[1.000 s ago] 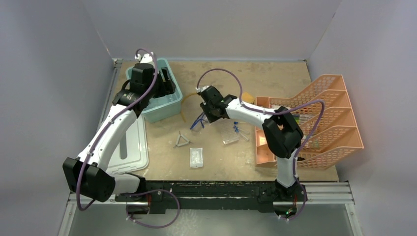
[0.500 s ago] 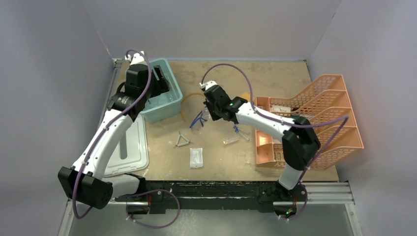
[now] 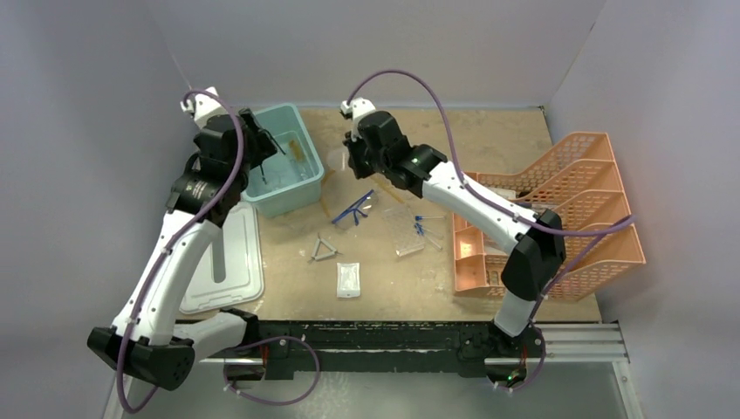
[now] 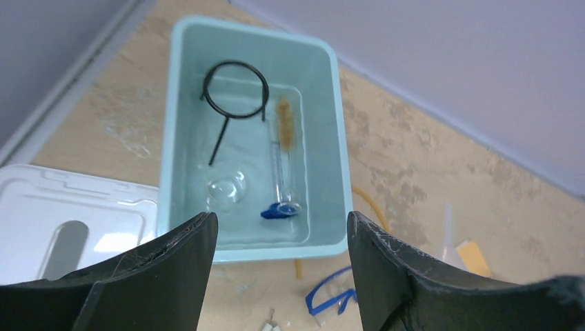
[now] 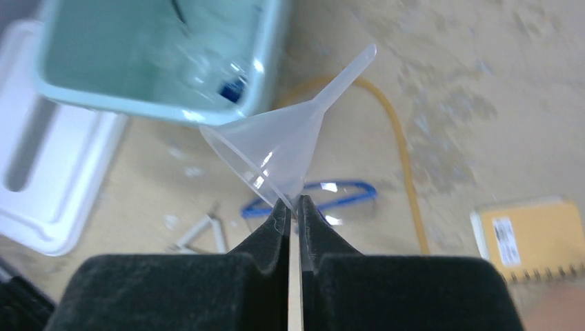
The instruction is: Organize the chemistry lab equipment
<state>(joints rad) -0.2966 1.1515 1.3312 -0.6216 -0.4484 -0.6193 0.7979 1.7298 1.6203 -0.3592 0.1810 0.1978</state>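
My fingers are closed on the funnel's rim (image 5: 252, 169), and there is free room on the tub's bottom beside the beaker (image 4: 241, 224). My right gripper should keep going over the teal tub and let go there.
My right gripper (image 5: 293, 203) is shut on the rim of a clear plastic funnel (image 5: 276, 152), held above the table just right of the teal tub (image 3: 307, 188). Under it lie the blue-framed goggles (image 5: 331, 189), the amber tubing (image 5: 403, 158) and the wire triangle (image 5: 203, 231). My left gripper (image 4: 279, 227) hangs open and empty over the tub's near edge (image 4: 341, 138). Inside the tub are a black wire ring (image 4: 234, 89), a blue-capped tube (image 4: 283, 158) and a small clear beaker (image 4: 224, 189). The white packet (image 3: 349, 279), clear rack (image 3: 404, 231) and loose blue-capped tubes (image 3: 428, 229) lie mid-table.
The tub's white lid (image 3: 227, 262) lies flat to the left, near the left arm. An orange tiered mesh tray (image 3: 567, 218) stands on the right side. A yellow notebook (image 5: 528, 238) lies beside the tubing. Grey walls close in the table on three sides.
The right gripper closed on the funnel and carried it up toward the back left. The left gripper drew up and back out of the tub, still open.
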